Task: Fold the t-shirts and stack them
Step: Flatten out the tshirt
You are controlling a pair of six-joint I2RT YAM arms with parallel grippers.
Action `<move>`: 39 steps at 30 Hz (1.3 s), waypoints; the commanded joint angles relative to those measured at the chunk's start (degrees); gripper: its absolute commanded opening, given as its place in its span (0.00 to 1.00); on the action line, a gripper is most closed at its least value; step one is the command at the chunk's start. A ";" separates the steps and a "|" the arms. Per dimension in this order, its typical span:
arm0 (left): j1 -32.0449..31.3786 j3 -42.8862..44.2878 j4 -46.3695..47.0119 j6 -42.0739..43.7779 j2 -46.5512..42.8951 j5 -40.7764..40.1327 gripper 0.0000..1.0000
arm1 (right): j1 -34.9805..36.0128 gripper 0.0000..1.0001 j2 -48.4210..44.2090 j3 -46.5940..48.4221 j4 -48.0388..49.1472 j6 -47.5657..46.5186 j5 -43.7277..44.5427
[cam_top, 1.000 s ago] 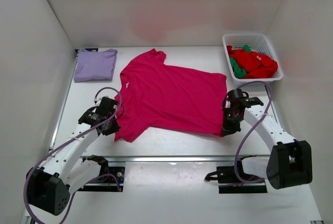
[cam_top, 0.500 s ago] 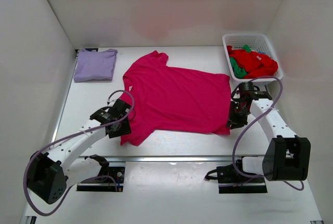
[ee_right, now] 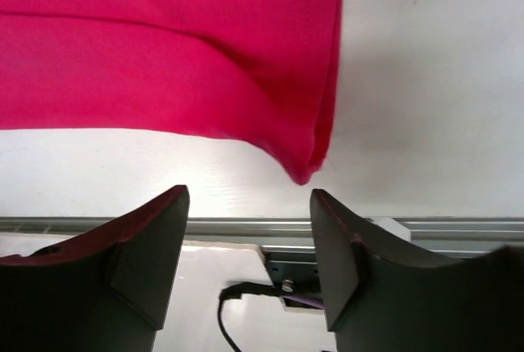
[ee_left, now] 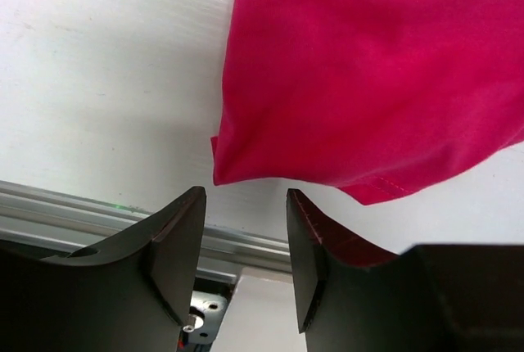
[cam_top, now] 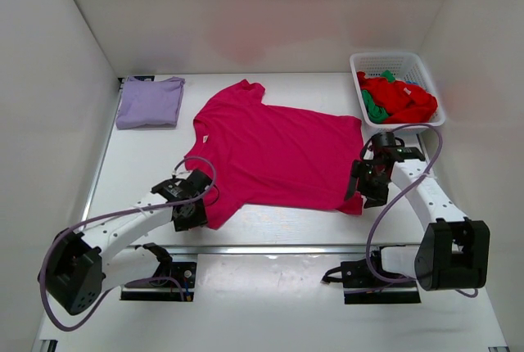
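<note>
My left gripper is to grip the sleeve's tip (ee_left: 226, 167) and swing it toward the lavender t-shirt before folding, because the near sleeve (cam_top: 223, 208) sticks out toward the metal rail.
A large magenta-pink t-shirt (cam_top: 274, 151) lies spread flat in the middle of the table, collar toward the back left. My left gripper (cam_top: 195, 214) is at its near left sleeve corner (ee_left: 237, 173), open, with nothing between the fingers (ee_left: 176, 241). My right gripper (cam_top: 366, 194) is at the near right hem corner (ee_right: 304, 173), also open and empty, the cloth tip lying just beyond its fingers (ee_right: 147, 241). A folded pale lavender t-shirt (cam_top: 149, 101) rests at the back left. Red and green t-shirts (cam_top: 397, 98) are piled in the basket.
A white lattice basket (cam_top: 426, 65) stands at the back right. White walls close in the table on the left, back and right. A metal rail (cam_top: 270, 248) runs along the near edge, seen under both grippers (ee_left: 74, 205) (ee_right: 246, 225).
Both grippers have let go of the pink shirt's near corners and opened. The shirt shifted slightly right and nearer. The left gripper moved right and nearer; the right gripper backed off the hem.
</note>
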 commanded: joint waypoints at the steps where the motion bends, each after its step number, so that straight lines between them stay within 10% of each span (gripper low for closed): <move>1: -0.45 -1.78 2.44 -3.60 -0.97 -1.40 0.55 | 0.69 0.58 -3.03 -0.91 0.94 3.86 0.06; 20: -0.88 -4.95 9.22 -8.44 0.17 -11.16 0.55 | 1.30 0.54 -9.28 -6.01 5.78 11.16 4.98; 25: -1.33 -7.06 13.08 -8.97 -0.36 -11.43 0.44 | 1.30 0.53 -9.46 -7.59 7.01 10.99 5.67; 31: -1.59 -5.57 10.72 -9.32 -1.32 -11.78 0.05 | 1.21 0.51 -9.54 -9.17 7.89 11.69 5.77; 39: 2.19 2.07 3.26 -5.72 -9.05 -9.23 0.00 | 1.39 0.43 -10.07 -9.44 10.52 13.36 7.87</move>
